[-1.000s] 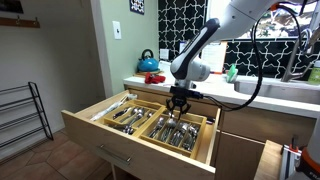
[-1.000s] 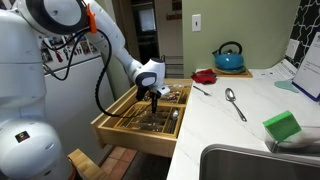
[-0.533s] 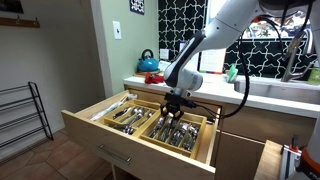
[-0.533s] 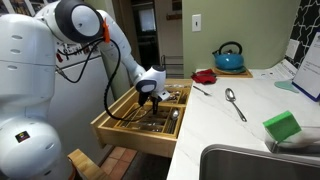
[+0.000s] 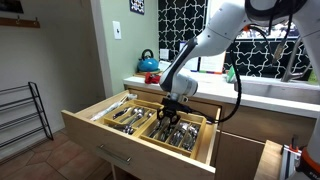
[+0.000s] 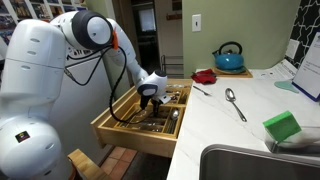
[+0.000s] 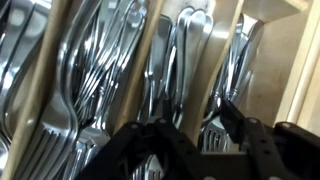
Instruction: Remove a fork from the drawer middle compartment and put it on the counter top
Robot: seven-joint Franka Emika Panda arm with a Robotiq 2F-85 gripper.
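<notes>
Fingers straddle the wooden divider (image 7: 212, 77); I'll stay low over the cutlery, dip slightly, and close my gripper next.
The drawer (image 5: 120, 140) (image 6: 125, 128) stands pulled out, and its wooden organiser holds silver cutlery in long sections. My gripper (image 5: 170, 113) (image 6: 148, 99) is down in the organiser, over the middle compartment (image 5: 163, 127). In the wrist view the gripper (image 7: 200, 116) has its jaws apart, astride a wooden divider (image 7: 190, 70). Fork tines (image 7: 211, 136) lie between the fingers; I cannot tell whether the fingers touch them. More forks (image 7: 60, 100) fill the section to the left. The pale counter top (image 5: 275, 98) (image 6: 245, 125) runs beside the drawer.
On the counter lie a spoon (image 6: 235, 103), another utensil (image 6: 201, 90), a green sponge (image 6: 283, 126), a red item (image 6: 205, 76) and a blue kettle (image 6: 229, 57) (image 5: 147, 63). A sink (image 6: 250, 165) is at the near end. A wire rack (image 5: 25, 115) stands on the floor.
The arm has swung over and the gripper has come down lower into the organiser, shifting slightly along the drawer.
</notes>
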